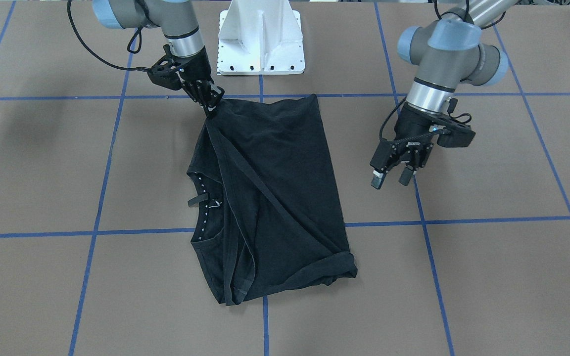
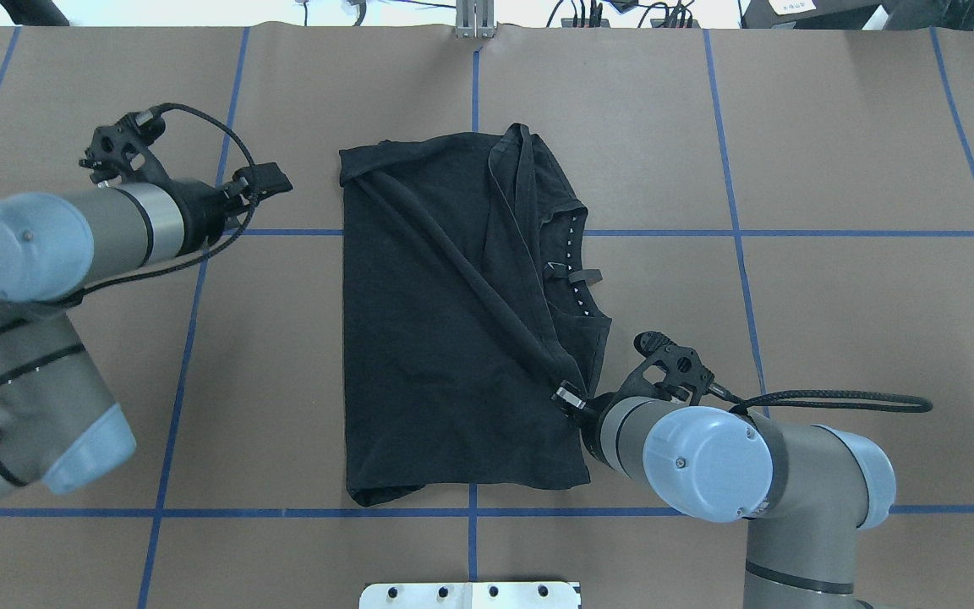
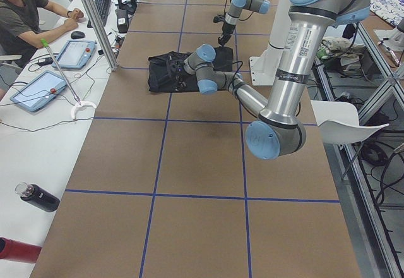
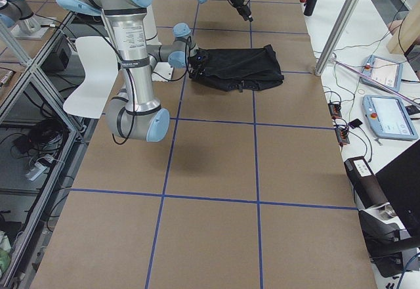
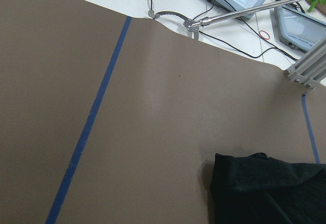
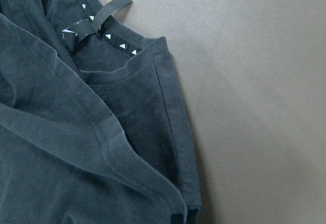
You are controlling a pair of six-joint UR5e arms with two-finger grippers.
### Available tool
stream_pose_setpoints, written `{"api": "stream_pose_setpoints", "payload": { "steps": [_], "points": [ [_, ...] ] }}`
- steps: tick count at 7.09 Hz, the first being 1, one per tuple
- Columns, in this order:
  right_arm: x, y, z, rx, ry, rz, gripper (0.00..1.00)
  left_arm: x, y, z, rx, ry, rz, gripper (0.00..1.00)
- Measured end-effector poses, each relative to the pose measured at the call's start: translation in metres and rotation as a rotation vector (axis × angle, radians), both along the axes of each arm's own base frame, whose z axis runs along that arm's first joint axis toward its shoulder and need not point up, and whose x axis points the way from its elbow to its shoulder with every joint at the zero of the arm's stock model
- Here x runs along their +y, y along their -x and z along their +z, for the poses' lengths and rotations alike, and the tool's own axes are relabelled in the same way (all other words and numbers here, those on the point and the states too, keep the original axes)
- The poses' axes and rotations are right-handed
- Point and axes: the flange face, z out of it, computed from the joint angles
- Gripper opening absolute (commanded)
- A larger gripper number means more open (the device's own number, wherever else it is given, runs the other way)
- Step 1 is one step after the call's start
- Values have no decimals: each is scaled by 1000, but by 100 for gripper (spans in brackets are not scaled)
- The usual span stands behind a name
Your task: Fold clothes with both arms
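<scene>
The black T-shirt's far end (image 1: 293,277) is lying loose and slack. I expect the T-shirt (image 1: 280,172) to slide slightly toward the base when I lift its near edge.
The clothes are one black T-shirt (image 1: 275,188), lying folded lengthwise on the brown table with a diagonal ridge across it. Its collar (image 6: 102,30), with white triangles and a loop, faces the robot's right. My right gripper (image 1: 211,108) is shut on the shirt's edge at the corner nearest the base, and the same grip shows in the overhead view (image 2: 570,397). My left gripper (image 1: 390,179) hangs open and empty above the table, apart from the shirt's other long side. In the left wrist view only a shirt corner (image 5: 270,188) shows.
The white pedestal base (image 1: 261,39) stands just behind the shirt. Blue tape lines (image 1: 102,198) grid the table. A person (image 3: 25,12) sits at a side desk with tablets (image 3: 38,88). Bottles (image 3: 38,197) stand on that desk.
</scene>
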Motion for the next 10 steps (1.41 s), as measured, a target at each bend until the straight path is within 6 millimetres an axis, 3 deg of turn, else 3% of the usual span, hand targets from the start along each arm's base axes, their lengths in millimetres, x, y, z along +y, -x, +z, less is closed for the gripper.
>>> {"api": "stream_pose_setpoints", "payload": {
  "steps": [1, 2, 5, 7, 10],
  "points": [
    [0, -3, -1, -1, 2, -1, 0, 48, -21, -12, 105, 70, -25, 100],
    [0, -5, -1, -6, 2, 1, 0, 91, -45, -11, 172, 142, -46, 99],
    [0, -7, -1, -11, 6, 6, 0, 192, -102, 7, 214, 341, -15, 86],
    [0, -8, -2, -15, 5, 6, 0, 233, -122, 6, 222, 400, 39, 79],
    [1, -9, -4, -19, 5, 5, 0, 264, -136, 9, 205, 416, 93, 71]
  ]
}}
